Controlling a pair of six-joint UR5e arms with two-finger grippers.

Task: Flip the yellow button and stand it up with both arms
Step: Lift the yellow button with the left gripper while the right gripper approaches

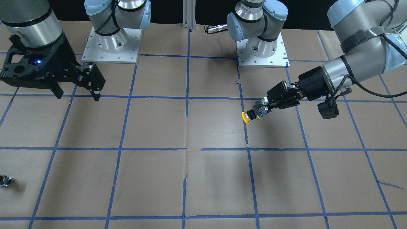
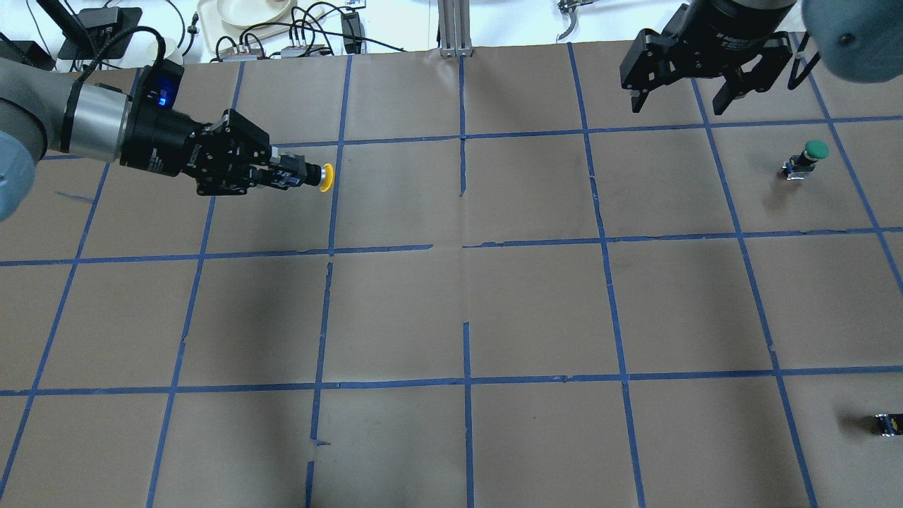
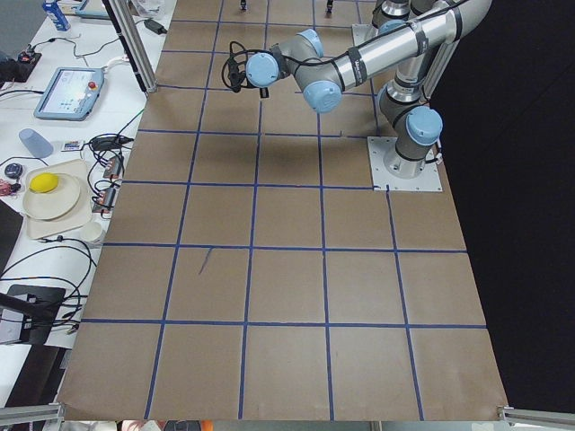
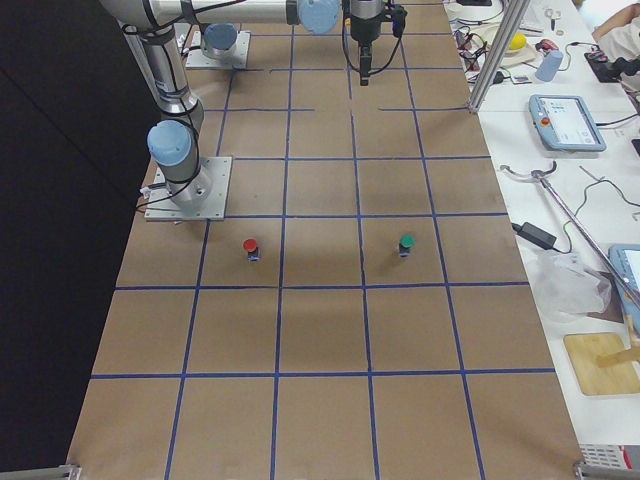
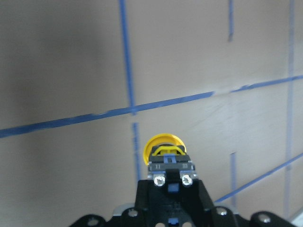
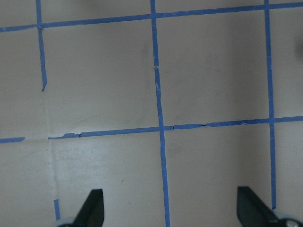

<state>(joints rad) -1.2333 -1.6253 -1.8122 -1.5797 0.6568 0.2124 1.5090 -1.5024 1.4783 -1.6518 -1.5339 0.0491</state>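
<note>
My left gripper is holding the yellow button by its base (image 1: 262, 111), and the cap sticks out. Next, my right gripper turns level and grabs the button's cap end (image 1: 246, 117).
My left gripper (image 2: 286, 176) is shut on the black body of the yellow button (image 2: 325, 177) and holds it sideways above the table, cap pointing toward the table's middle. In the front view the left gripper (image 1: 262, 110) has the yellow cap (image 1: 245, 117) sticking out past its fingertips. The left wrist view shows the button (image 5: 163, 145) clamped in the gripper (image 5: 170, 178). My right gripper (image 2: 679, 106) is open and empty, raised over the far right of the table. It also shows in the front view (image 1: 78, 94) and the right wrist view (image 6: 171, 208).
A green-capped button (image 2: 811, 154) stands at the far right, also in the right side view (image 4: 406, 243). A red-capped button (image 4: 251, 247) stands near the right arm's base. The small dark component (image 2: 887, 424) at the near right edge of the top view is the red-capped button, its cap out of view. Blue tape lines grid the brown paper.
</note>
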